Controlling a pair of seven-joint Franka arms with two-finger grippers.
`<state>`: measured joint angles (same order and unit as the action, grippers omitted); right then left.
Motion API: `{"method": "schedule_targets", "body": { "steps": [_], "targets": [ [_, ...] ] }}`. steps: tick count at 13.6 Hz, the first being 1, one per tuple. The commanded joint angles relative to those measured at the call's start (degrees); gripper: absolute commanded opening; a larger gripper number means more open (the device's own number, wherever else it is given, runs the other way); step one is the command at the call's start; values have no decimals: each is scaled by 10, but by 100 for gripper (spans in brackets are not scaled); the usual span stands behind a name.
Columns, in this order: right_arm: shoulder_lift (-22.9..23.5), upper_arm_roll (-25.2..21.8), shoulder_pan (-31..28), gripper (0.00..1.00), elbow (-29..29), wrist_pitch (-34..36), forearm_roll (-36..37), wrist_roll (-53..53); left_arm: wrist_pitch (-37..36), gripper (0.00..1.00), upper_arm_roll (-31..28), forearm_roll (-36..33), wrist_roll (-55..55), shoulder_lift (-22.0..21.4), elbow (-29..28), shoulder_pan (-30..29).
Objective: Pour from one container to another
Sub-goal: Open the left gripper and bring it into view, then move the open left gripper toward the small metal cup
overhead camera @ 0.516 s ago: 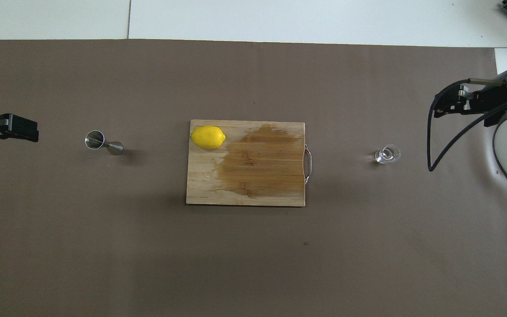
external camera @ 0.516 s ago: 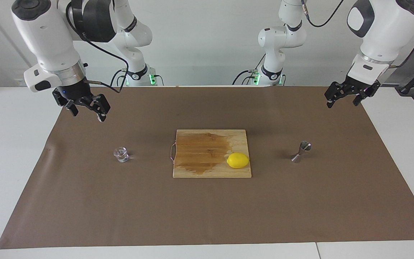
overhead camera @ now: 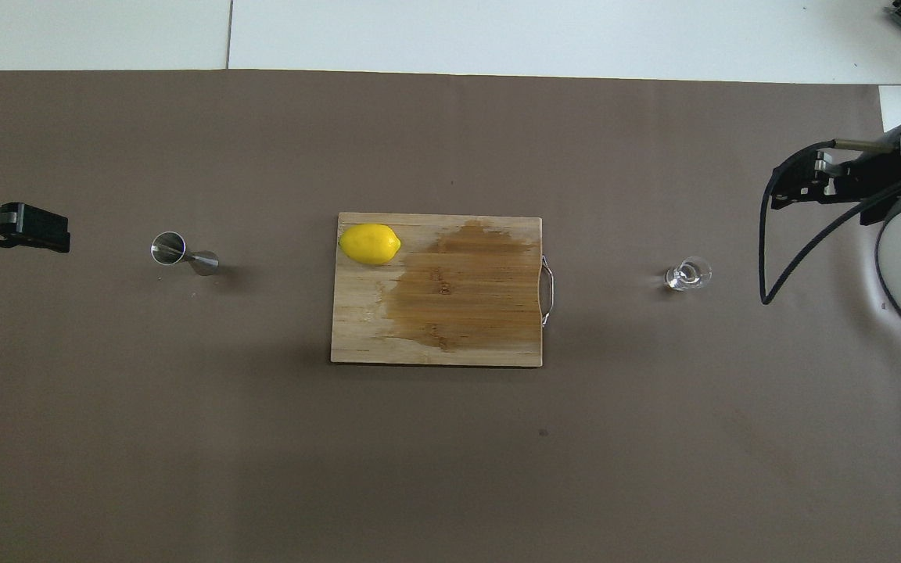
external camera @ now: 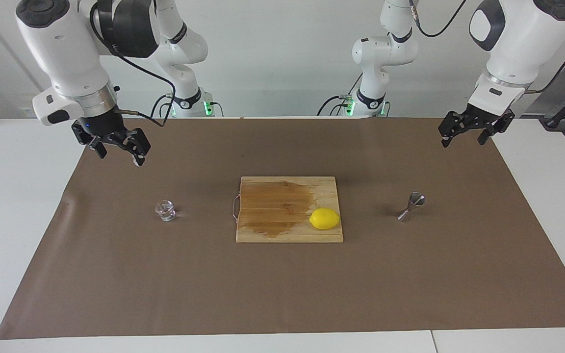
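The left gripper points down, but the upright jigger [external camera: 409, 209] has to tilt to pour, so next the left gripper should turn level and approach low at the jigger's side [external camera: 418, 203].
A small clear glass tumbler [external camera: 166, 210] [overhead camera: 687, 274] stands upright on the brown mat toward the right arm's end of the table. The steel hourglass jigger [external camera: 410, 206] [overhead camera: 184, 254] stands upright toward the left arm's end. My right gripper [external camera: 119, 156] [overhead camera: 780, 191] hangs open and empty over the mat's corner at its own end, apart from the tumbler. My left gripper [external camera: 462, 142] [overhead camera: 44, 231] hangs open and empty over the mat's edge at its end, well clear of the jigger.
A wooden cutting board [external camera: 282, 230] [overhead camera: 435, 344] with a dark wet patch lies mid-table between the two containers. A yellow lemon [external camera: 324, 218] [overhead camera: 370, 243] rests on its corner toward the jigger. The brown mat [external camera: 282, 289] covers most of the white table.
My left gripper has moved slightly inward, toward the middle of the table. The right gripper, tumbler, jigger, board and lemon have not moved.
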<state>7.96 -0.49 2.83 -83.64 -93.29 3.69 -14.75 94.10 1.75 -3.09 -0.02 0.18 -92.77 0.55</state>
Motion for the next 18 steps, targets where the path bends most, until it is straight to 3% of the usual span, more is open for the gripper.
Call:
{"method": "schedule_targets", "body": {
  "steps": [1,4,10,13,18],
  "targets": [
    [-14,0,-5,100,-17,-8,-17,18,-26,100,-3,8,2,-9,-2,-1],
    [-14,0,-5,100,-17,-8,-17,17,-65,100,-11,82,-39,4,19,-7],
    [-14,1,-5,100,-17,-8,-17,17,-186,100,-3,203,-120,158,176,-89],
    [-14,0,-5,100,-17,-8,-17,17,-212,100,6,284,-268,206,199,-129],
    [-14,0,-5,100,-17,-8,-17,18,-209,100,72,394,-457,277,214,-215]
  ]
}}
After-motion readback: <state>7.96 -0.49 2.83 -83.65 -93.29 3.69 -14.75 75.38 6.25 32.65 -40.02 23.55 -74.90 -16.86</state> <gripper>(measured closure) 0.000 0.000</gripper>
